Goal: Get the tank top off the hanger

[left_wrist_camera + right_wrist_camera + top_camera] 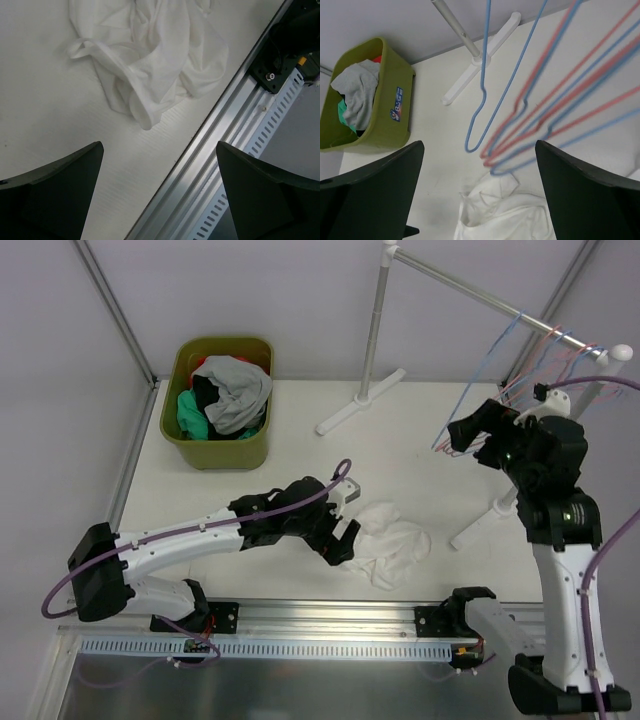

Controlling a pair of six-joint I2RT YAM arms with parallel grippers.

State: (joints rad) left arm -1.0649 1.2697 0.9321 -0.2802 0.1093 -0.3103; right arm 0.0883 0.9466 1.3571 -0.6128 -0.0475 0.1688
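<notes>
The white tank top is lying in loose, crumpled folds, so it will bunch up into one drooping heap when the robot's left gripper lifts it.
A white tank top lies crumpled on the table near the front edge, off any hanger. It shows in the left wrist view and the right wrist view. My left gripper is open and empty just left of it, low over the table. Several blue and red wire hangers hang bare on the rail at the back right; they show in the right wrist view. My right gripper is open and empty, raised beside the hangers.
A green bin of mixed clothes stands at the back left, also in the right wrist view. The white rack's feet rest on the table. A metal rail runs along the table's front edge.
</notes>
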